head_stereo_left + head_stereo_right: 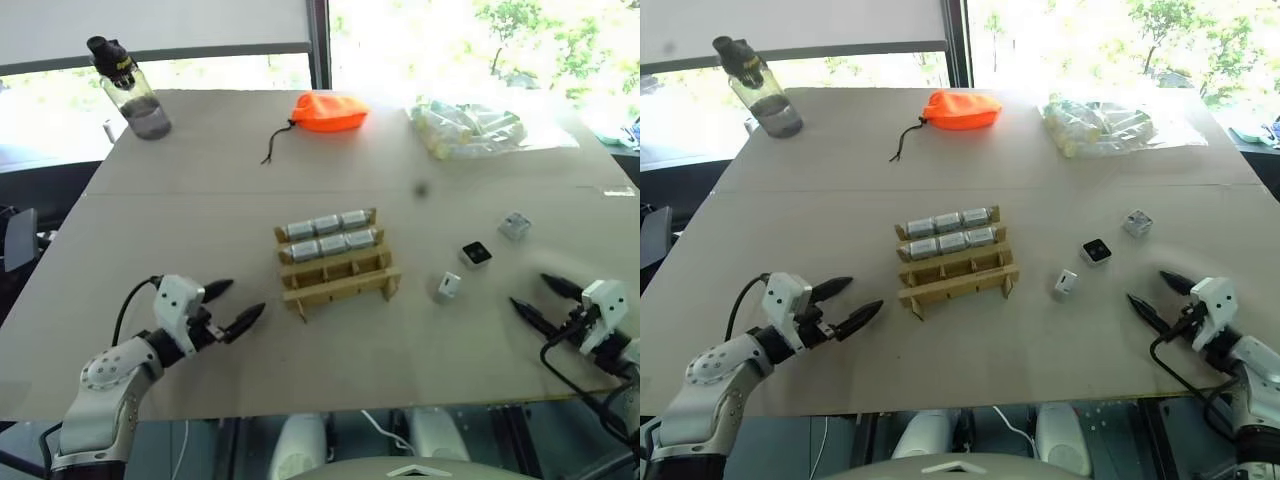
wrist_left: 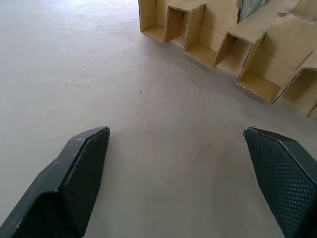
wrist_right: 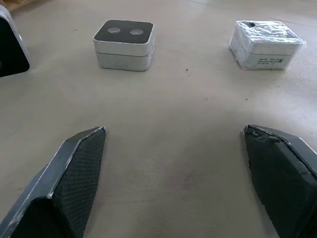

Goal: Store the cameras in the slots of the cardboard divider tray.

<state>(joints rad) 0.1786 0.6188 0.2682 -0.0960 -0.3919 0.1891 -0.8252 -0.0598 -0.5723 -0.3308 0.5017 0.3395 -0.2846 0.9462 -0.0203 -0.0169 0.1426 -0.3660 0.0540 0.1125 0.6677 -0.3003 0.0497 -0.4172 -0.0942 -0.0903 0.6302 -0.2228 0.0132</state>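
The farthest camera [image 1: 515, 226] is clear of the dark-faced camera [image 1: 476, 254]. My right gripper should now go in until its open fingers are on both sides of the farthest camera, and then close.
The cardboard divider tray [image 1: 338, 284] stands mid-table. Several silver-grey cameras [image 1: 328, 234] fill its back and middle rows; the front row's slots are bare. Three loose cameras lie to its right: one [image 1: 447, 287] nearest the tray, one [image 1: 476, 254] with its dark face up, and one [image 1: 514, 226] farthest back. My left gripper [image 1: 246, 297] is open just above the table, left of the tray and pointing at it, holding nothing. My right gripper [image 1: 529, 290] is open near the front right, pointing at the loose cameras [image 3: 124, 44], apart from them.
At the back of the table stand a water bottle [image 1: 130, 88] on the left, an orange drawstring pouch [image 1: 328, 111] in the middle and a clear bag of pale items [image 1: 470, 128] on the right. The table's front edge runs just behind both grippers.
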